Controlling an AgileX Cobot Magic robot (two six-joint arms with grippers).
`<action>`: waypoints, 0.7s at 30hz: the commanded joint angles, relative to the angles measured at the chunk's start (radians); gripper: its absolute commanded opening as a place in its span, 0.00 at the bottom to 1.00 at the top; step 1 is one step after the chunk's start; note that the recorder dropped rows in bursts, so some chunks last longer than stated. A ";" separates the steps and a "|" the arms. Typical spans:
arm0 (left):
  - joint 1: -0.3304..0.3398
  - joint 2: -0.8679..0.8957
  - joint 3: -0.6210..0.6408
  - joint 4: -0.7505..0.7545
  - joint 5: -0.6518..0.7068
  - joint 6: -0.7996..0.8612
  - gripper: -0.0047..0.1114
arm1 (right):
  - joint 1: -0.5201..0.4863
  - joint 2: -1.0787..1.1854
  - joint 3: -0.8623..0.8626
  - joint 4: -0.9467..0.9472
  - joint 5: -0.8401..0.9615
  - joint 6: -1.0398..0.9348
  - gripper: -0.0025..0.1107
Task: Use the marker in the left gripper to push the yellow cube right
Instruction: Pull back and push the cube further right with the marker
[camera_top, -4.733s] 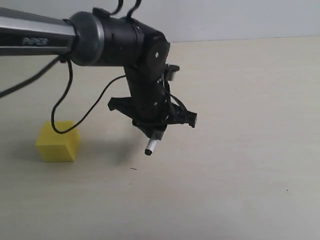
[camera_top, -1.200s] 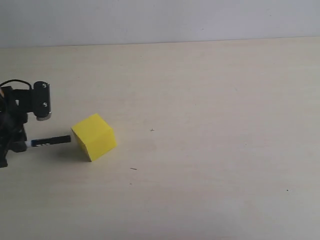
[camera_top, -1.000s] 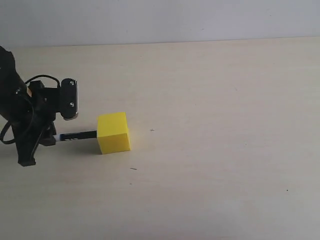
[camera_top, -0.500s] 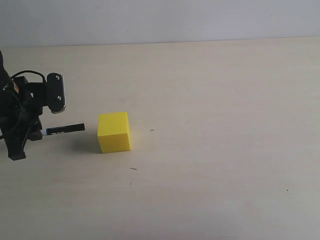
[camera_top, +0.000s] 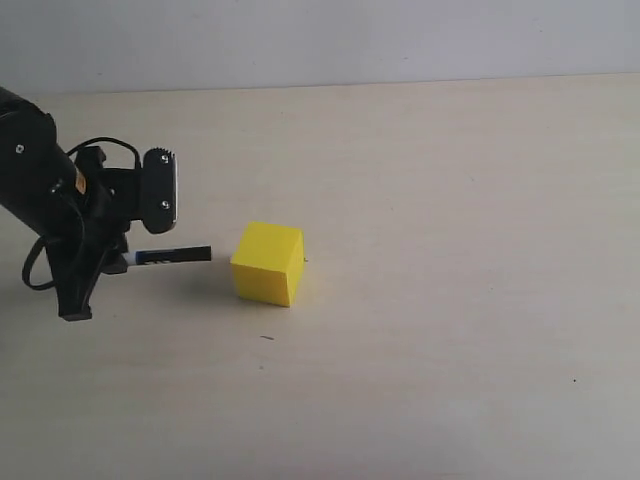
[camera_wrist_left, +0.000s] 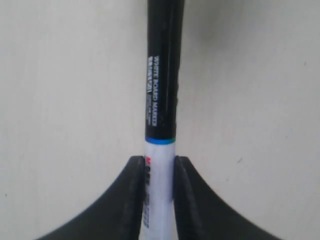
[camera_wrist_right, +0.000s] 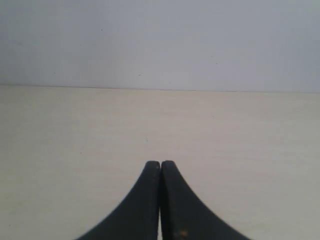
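The marker's black cap (camera_top: 204, 254) already has a gap between it and the slanted yellow cube, so the robot's left gripper should push the marker forward into the cube's facing side (camera_top: 236, 275).
The yellow cube (camera_top: 267, 262) rests on the table left of centre, turned slightly. My left gripper (camera_top: 118, 262) is at the far left, shut on the marker (camera_top: 172, 255), which lies level with its black cap aimed at the cube; a small gap separates cap tip and cube. In the left wrist view my left gripper (camera_wrist_left: 159, 162) clamps the white barrel, and the marker (camera_wrist_left: 162, 75) cap runs out of frame; the cube is out of that view. My right gripper (camera_wrist_right: 160, 165) is shut on nothing above bare table and does not appear in the exterior view.
A pale wooden table (camera_top: 450, 300) stretches to the right of the cube, meeting a grey wall (camera_top: 350, 40) at the back. A loose black cable (camera_top: 40, 270) loops beside the left arm.
The cube has slid right and turned a little. My left gripper and marker have moved right after it; the cap tip stands just short of the cube.
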 joint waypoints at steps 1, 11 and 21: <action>0.026 0.000 -0.005 0.023 0.019 -0.028 0.04 | -0.006 -0.005 0.004 0.001 -0.004 -0.005 0.02; -0.123 0.000 -0.018 0.016 0.013 -0.026 0.04 | -0.006 -0.005 0.004 0.001 -0.007 -0.005 0.02; -0.035 0.000 -0.029 0.032 0.125 -0.059 0.04 | -0.006 -0.005 0.004 0.001 -0.007 -0.005 0.02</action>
